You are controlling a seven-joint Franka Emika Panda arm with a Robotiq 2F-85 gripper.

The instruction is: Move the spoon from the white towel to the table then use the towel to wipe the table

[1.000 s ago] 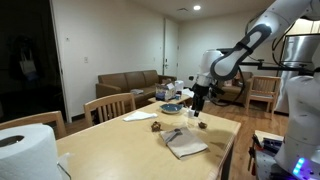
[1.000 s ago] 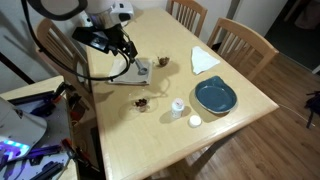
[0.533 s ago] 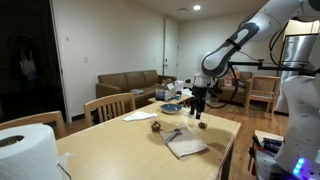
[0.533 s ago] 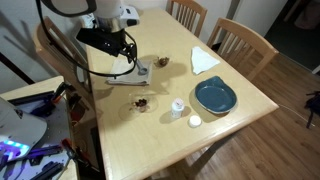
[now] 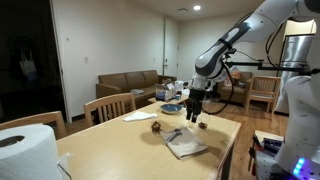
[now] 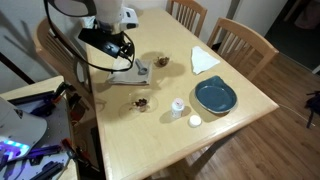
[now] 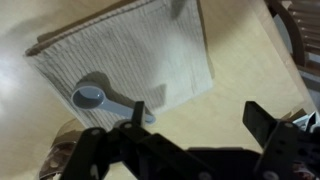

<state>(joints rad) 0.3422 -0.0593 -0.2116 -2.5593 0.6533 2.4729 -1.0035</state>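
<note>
The spoon's handle (image 7: pixel 128 108) lies at a slant across the line of my gripper's fingers. My gripper should move over the spoon (image 7: pixel 110 102) and turn until its fingers are on both sides of the spoon's handle.
The white towel (image 7: pixel 130 50) lies folded flat on the table (image 7: pixel 235 65). The greyish spoon (image 7: pixel 92 97) rests on the towel's edge, its handle running toward my left finger. My gripper (image 7: pixel 200 120) is open and empty, hovering above the table just beside the towel and spoon. In both exterior views the gripper (image 5: pixel 193 113) (image 6: pixel 122 50) hangs above the towel (image 5: pixel 186 146) (image 6: pixel 142 70) near the table's (image 5: pixel 110 150) (image 6: pixel 230 135) edge. The spoon (image 5: pixel 173 133) lies on the towel's far part in an exterior view; in the overhead one it is plainly visible.
A blue plate (image 6: pixel 214 96), a small white bottle (image 6: pixel 177 107), a flat white paper sheet (image 6: pixel 204 60) and small dark round objects (image 6: pixel 141 102) sit on the table. A big paper roll (image 5: pixel 25 150) stands at the near corner. Chairs (image 6: pixel 243 40) line the far side.
The arm has moved sideways along the table to above the towel. The gripper stays open. Towel and spoon have not moved.
</note>
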